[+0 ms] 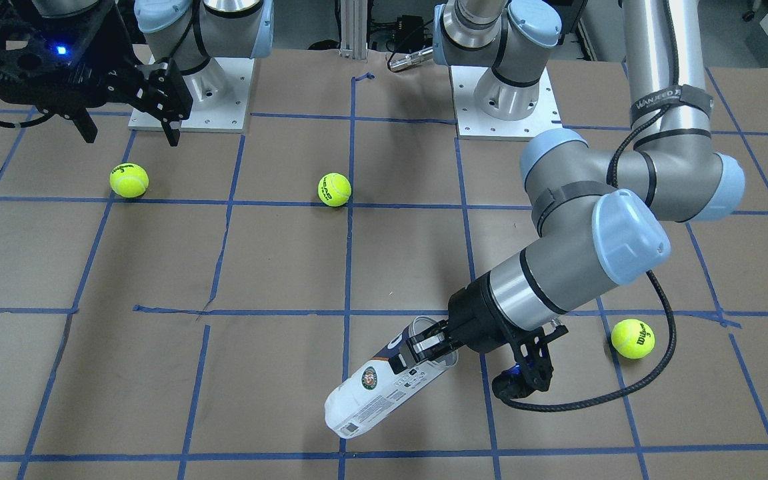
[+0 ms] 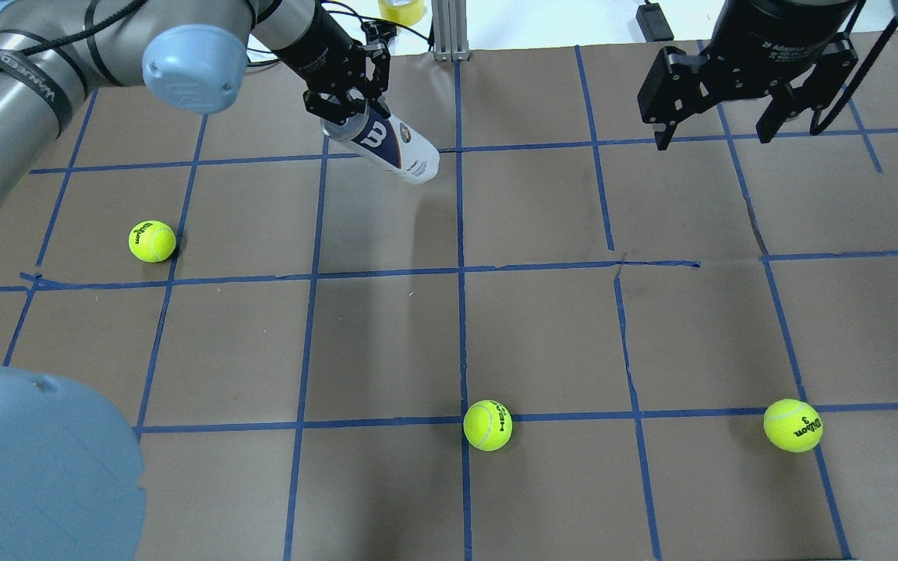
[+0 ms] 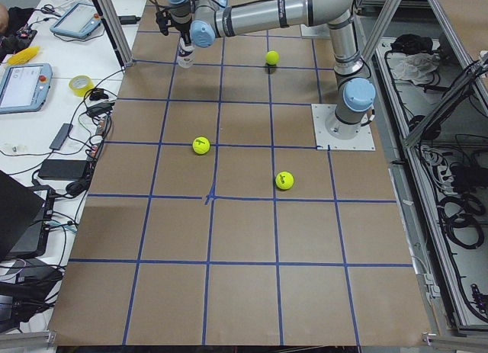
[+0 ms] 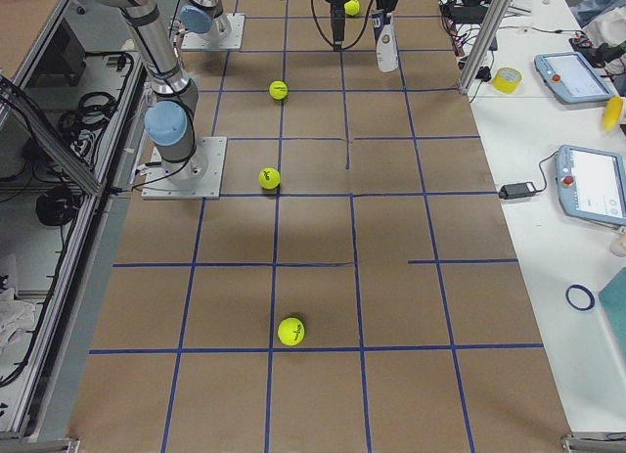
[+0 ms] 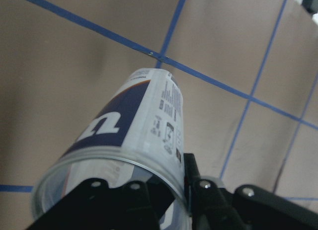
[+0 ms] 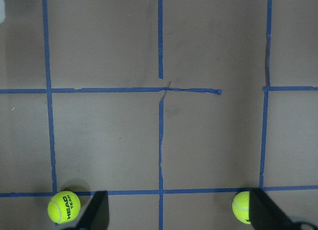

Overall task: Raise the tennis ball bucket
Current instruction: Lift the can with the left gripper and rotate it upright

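Next, I swing the bucket's closed end (image 1: 345, 416) back under its rim and set it upright before opening, because the tennis ball bucket (image 1: 385, 388) slants from my left gripper.
The tennis ball bucket (image 1: 384, 390) is a clear can with a white and navy label. It hangs tilted, open mouth up and closed end low, near the table's far side in the overhead view (image 2: 390, 144). My left gripper (image 1: 424, 348) is shut on its open rim, one finger inside and one outside, as the left wrist view (image 5: 144, 140) shows. I cannot tell whether the low end touches the table. My right gripper (image 2: 714, 136) is open and empty, held high above the table, far from the can.
Five loose yellow-green tennis balls lie on the brown, blue-taped table; the overhead view shows three of them: one (image 2: 152, 241) on the left, one (image 2: 487, 425) at the middle front, one (image 2: 793, 425) at the right front. The right wrist view shows two of them (image 6: 63, 206) (image 6: 242, 206).
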`<state>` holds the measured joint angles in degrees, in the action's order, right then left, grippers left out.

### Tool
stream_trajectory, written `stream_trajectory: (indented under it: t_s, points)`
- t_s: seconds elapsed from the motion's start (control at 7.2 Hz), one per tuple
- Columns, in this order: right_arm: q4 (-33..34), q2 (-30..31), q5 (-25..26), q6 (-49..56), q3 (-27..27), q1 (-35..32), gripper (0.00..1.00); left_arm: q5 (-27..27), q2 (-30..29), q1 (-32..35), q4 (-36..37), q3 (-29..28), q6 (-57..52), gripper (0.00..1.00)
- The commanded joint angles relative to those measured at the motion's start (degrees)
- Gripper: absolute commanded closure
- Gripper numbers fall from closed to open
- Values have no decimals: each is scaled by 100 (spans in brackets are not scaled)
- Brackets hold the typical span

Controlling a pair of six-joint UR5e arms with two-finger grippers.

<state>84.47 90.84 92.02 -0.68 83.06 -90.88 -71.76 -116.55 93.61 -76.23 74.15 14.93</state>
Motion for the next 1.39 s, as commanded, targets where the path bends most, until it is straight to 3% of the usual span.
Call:
stream_trajectory:
  t_s: [0.0,0.28,0.83,1.25]
  points:
    - [0,13,0,7,78,0,0,-1458,-16,165,-1340,-479,-1577,100]
    - [0,4,0,7,97,0,0,-1640,-130,245,-1193,-489,-2237,100]
    - [0,4,9,16,105,0,0,-1640,-455,403,-578,-489,-2301,100]
    - [0,4,9,16,114,0,0,-1640,-500,535,-621,-427,-2222,90]
